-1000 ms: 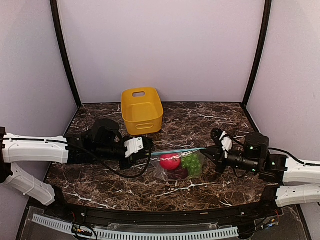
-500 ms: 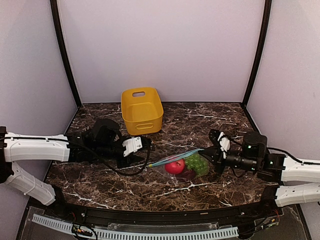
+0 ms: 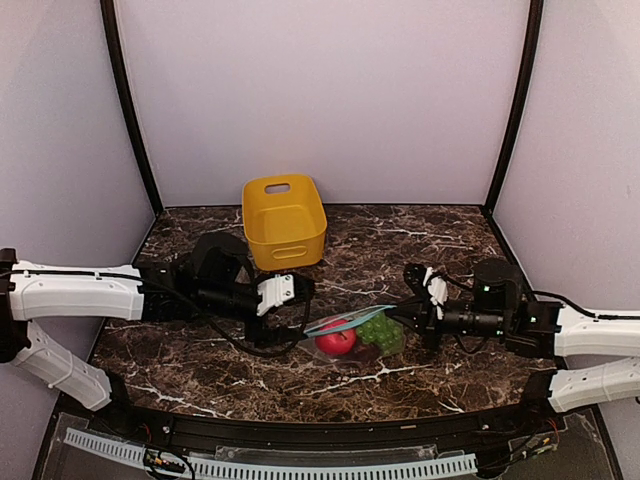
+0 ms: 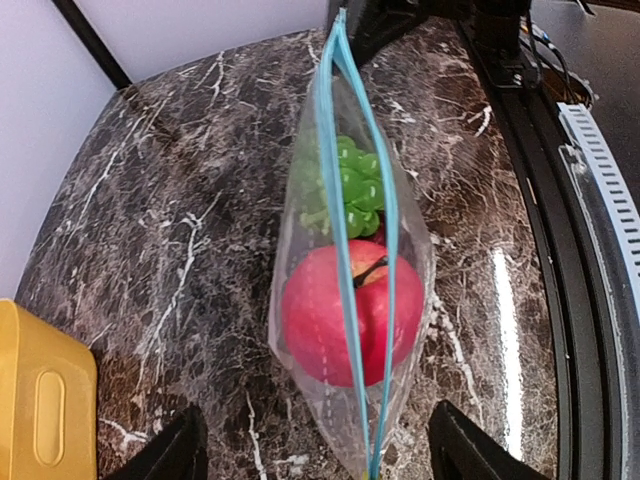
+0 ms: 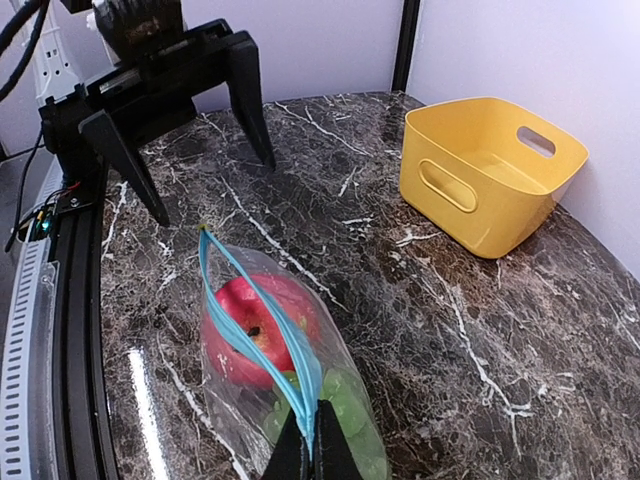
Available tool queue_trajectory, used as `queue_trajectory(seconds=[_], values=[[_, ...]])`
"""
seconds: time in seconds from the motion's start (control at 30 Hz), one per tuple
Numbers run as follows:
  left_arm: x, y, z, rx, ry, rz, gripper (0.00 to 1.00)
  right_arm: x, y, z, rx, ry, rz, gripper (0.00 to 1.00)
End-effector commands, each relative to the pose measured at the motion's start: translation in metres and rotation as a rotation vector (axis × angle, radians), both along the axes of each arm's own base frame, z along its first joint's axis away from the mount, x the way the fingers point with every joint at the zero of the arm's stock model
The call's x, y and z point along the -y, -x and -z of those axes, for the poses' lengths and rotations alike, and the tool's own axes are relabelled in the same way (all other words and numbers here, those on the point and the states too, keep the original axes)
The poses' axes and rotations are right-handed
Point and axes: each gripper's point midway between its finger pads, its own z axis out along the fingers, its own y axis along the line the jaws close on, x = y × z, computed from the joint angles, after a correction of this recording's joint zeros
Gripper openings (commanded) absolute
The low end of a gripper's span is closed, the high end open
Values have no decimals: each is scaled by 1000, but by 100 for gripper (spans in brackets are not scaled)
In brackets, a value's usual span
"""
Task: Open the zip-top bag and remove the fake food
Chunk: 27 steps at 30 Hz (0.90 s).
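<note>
The zip strip's end, where both edges of the bag meet, is pinched in my right gripper. So my left gripper should hold the strip's middle before my right gripper takes hold again beside it.
The clear zip-top bag rests on the marble between my two arms, its teal zip strip parted along the top. Through the plastic I see the fake food: a red fruit, green grapes and a dark piece. My right gripper is shut on the zip strip's right end. My left gripper stands open, with the bag's left end lying between its fingers and touching neither. In the right wrist view, the left gripper stands just beyond the bag.
A yellow bin stands at the back of the table, behind the left gripper. The black front rail runs along the near table edge. Purple walls close in three sides.
My left gripper has opened and let go of the bag's left end. The bag, earlier stretched between both grippers, now sags on the table. The right gripper has shifted left.
</note>
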Motion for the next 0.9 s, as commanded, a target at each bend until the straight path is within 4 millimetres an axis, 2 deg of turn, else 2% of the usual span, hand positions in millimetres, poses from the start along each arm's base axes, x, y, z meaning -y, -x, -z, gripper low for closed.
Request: queue_trajectory(seconds=[0.0,0.17,0.3,0.43,0.47,0.5,0.57,0.63,0.67,0.87], values=[[14,9,13,-73,-14,45,69,-3,0,-25,46,-69,-17,0],[26,8,26,-66,-45,40,57,-3,4,-21,30,-69,-28,0],[38,7,33,-55,-63,51,30,-1,5,-23,29,-73,-28,0],[49,-2,21,-3,-30,46,10,2,6,-30,32,-96,-18,0],[52,-5,15,17,-17,45,8,3,7,-33,31,-102,-18,4],[54,-9,12,46,-13,41,3,3,9,-34,25,-104,-22,14],[56,-16,6,105,-16,42,1,4,14,-38,4,-102,-44,41],[60,-24,-2,167,-18,45,1,3,19,-44,-18,-101,-65,62],[61,-25,-4,199,-25,59,1,3,20,-48,-30,-101,-68,68],[67,-36,-15,329,-31,86,1,1,13,-76,-71,-106,-26,72]])
